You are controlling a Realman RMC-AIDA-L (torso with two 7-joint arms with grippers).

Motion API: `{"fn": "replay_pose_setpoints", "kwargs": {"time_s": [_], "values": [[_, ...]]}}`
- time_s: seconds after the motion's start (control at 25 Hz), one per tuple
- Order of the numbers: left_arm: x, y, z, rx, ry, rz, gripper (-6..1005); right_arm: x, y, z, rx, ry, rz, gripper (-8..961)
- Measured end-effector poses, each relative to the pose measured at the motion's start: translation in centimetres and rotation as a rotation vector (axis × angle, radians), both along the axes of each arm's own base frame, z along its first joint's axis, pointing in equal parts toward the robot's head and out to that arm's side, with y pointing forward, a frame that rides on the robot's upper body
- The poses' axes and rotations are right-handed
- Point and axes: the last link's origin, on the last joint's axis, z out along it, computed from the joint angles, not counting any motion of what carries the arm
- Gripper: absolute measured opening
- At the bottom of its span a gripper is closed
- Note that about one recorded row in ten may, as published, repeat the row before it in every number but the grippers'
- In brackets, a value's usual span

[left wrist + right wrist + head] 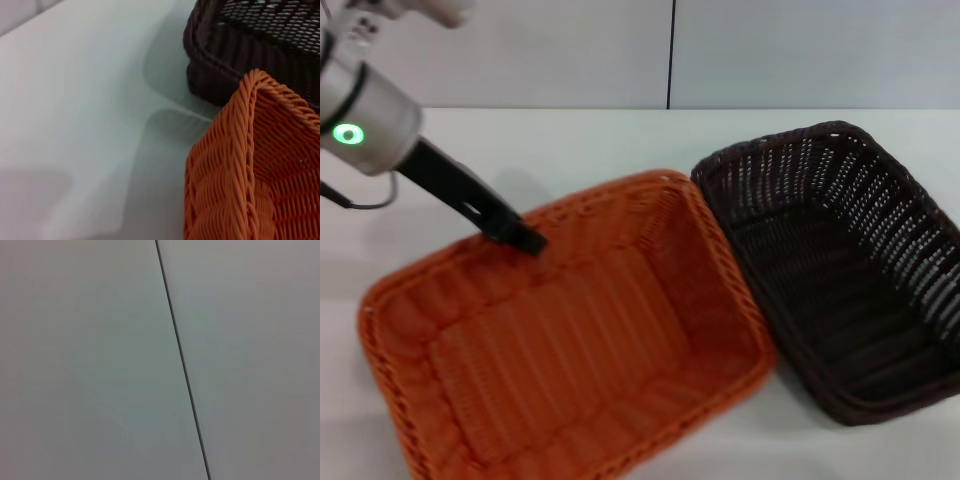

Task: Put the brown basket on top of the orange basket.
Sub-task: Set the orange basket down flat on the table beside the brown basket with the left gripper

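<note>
The orange basket's far rim (582,197) is in my left gripper, so I keep sliding the orange basket toward the brown basket (850,270) until the orange basket is in the middle of the table, and then let go.
The orange basket (570,350) lies open side up at the front left of the white table. The brown basket (840,270) lies right beside it on the right, their rims touching or nearly so. My left gripper (523,236) reaches down from the upper left to the far rim of the orange basket. The left wrist view shows a corner of the orange basket (250,175) with the brown basket (240,50) behind it. Both baskets are empty. My right gripper is out of view, and its wrist view shows only a plain wall.
The white table (570,150) runs back to a pale wall with a dark vertical seam (671,50). Bare table shows behind the orange basket and to its left (75,125).
</note>
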Motion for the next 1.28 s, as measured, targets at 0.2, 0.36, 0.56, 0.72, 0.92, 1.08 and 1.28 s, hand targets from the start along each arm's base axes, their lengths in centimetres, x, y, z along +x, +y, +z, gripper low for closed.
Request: {"fn": "replay_pose_setpoints", "kwargs": {"time_s": [0.2,0.36,0.56,0.72,0.92,1.08,1.28], "values": [[1.5,0.2,-2.3,-0.049,-0.019,-0.045,205,0.2,-0.2,-0.1,-0.001,0.002,-0.005,559],[2.6,0.5,-4.1,-0.088,-0.059,-0.077,210,0.4,-0.4,-0.1,-0.001,0.002,-0.011,559],[3.5,0.7,-5.0,-0.099,-0.106,-0.107,216,0.6,-0.5,-0.1,-0.001,0.002,-0.015,558],[4.1,0.6,-5.5,-0.113,-0.135,-0.129,221,0.8,-0.7,-0.1,-0.001,0.003,-0.02,558],[4.5,0.3,-6.2,-0.142,-0.12,-0.148,227,0.8,-0.7,-0.2,-0.002,0.003,-0.021,559],[4.6,0.2,-6.7,-0.148,-0.105,-0.146,231,0.8,-0.7,-0.2,-0.003,0.004,-0.022,559],[4.3,0.4,-6.4,-0.128,-0.11,-0.141,238,0.8,-0.7,-0.2,-0.004,0.004,-0.023,560]]}}
